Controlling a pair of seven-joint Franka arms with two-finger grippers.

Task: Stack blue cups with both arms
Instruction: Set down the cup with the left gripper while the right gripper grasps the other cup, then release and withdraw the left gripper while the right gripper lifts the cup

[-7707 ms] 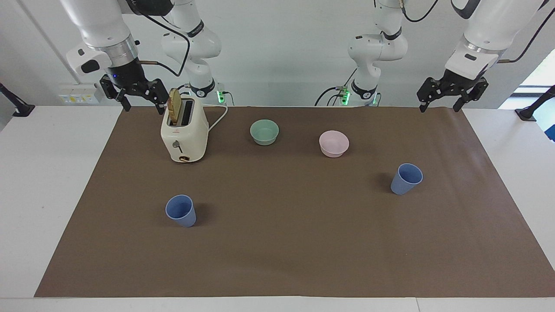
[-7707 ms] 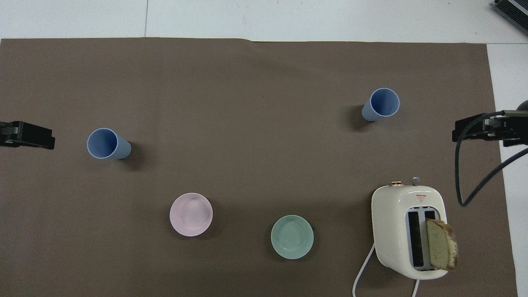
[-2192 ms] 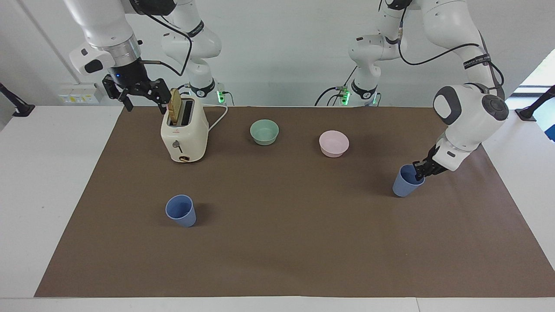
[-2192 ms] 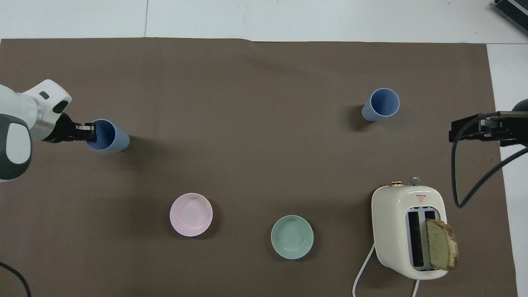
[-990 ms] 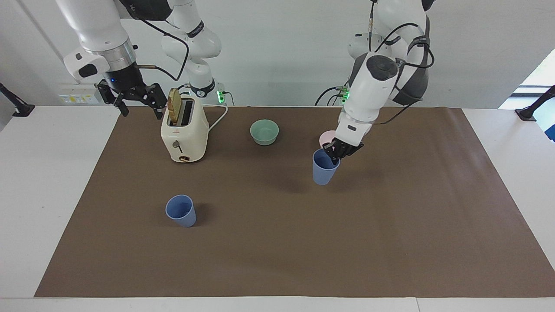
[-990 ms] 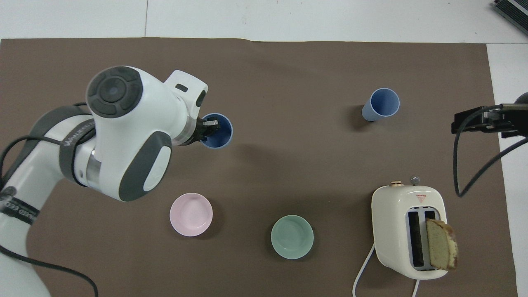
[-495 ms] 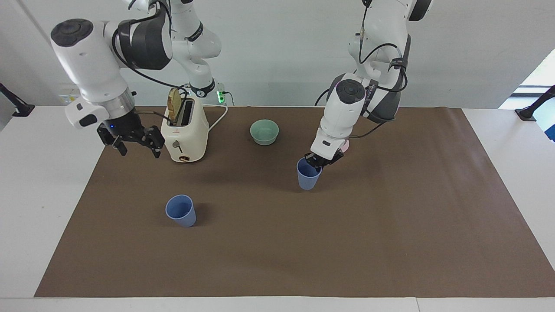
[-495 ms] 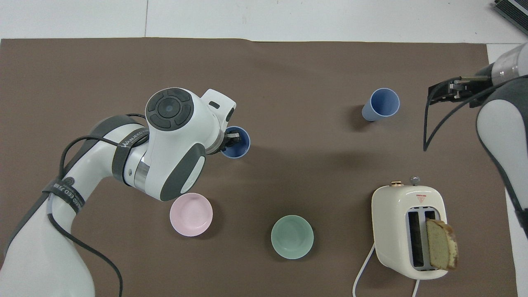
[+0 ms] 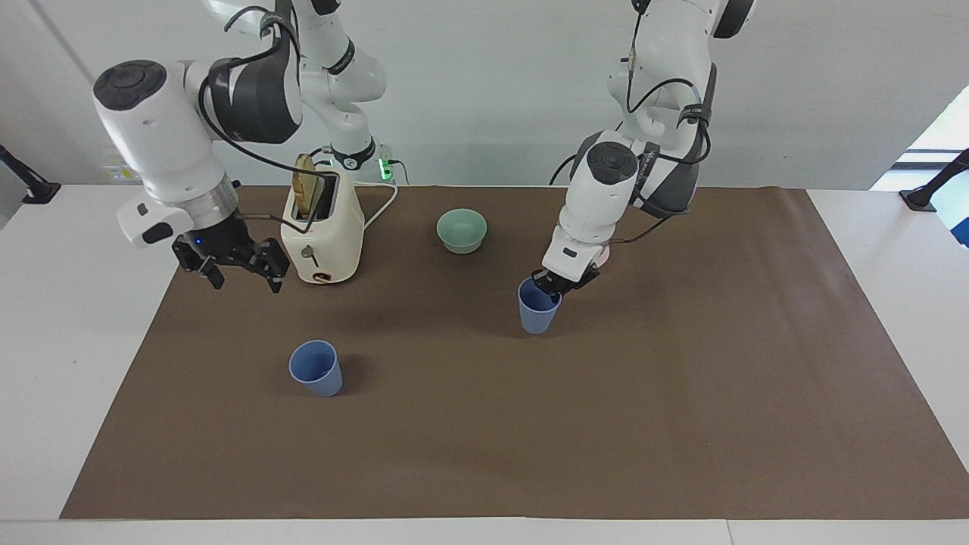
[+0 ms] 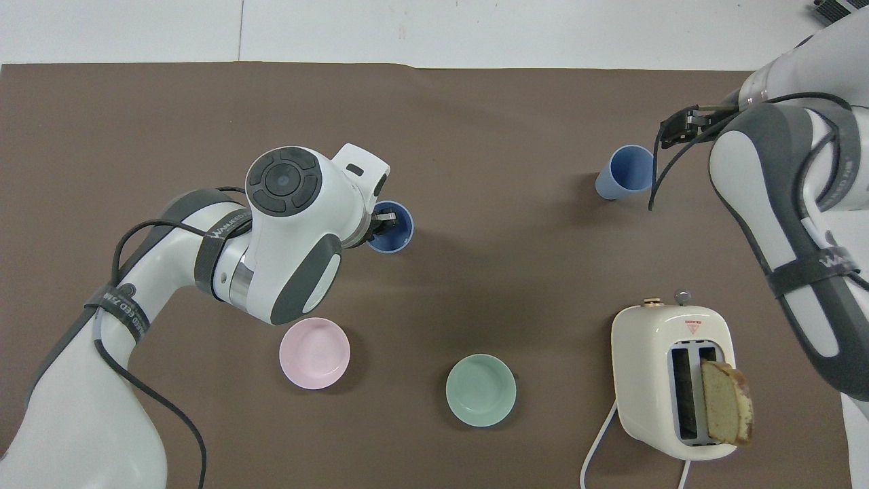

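Note:
The free blue cup (image 10: pixel 624 172) gets narrower from its wide opening (image 10: pixel 632 167) down to its base, so I expect it to settle deep inside the other as I lower it.
One blue cup (image 9: pixel 537 309) (image 10: pixel 394 229) is upright near the middle of the mat. My left gripper (image 9: pixel 556 282) (image 10: pixel 380 223) is shut on its rim, one finger inside and one outside. Whether its base touches the mat I cannot tell. The other blue cup (image 9: pixel 316 369) (image 10: pixel 623 173) stands alone toward the right arm's end, farther from the robots than the toaster. My right gripper (image 9: pixel 244 281) (image 10: pixel 679 129) hangs open and empty in the air above and beside that cup.
A cream toaster (image 9: pixel 322 235) (image 10: pixel 672 380) holds a bread slice (image 9: pixel 305 185) (image 10: pixel 726 411) near the right arm's base. A pale green bowl (image 9: pixel 462 229) (image 10: pixel 481 390) and a pale pink bowl (image 10: pixel 314 353) sit near the robots; the left arm mostly covers the pink one in the facing view.
My left gripper carried its blue cup toward the middle of the mat and has slowed there. My right gripper came down from beside the toaster's top and moved out toward the other cup.

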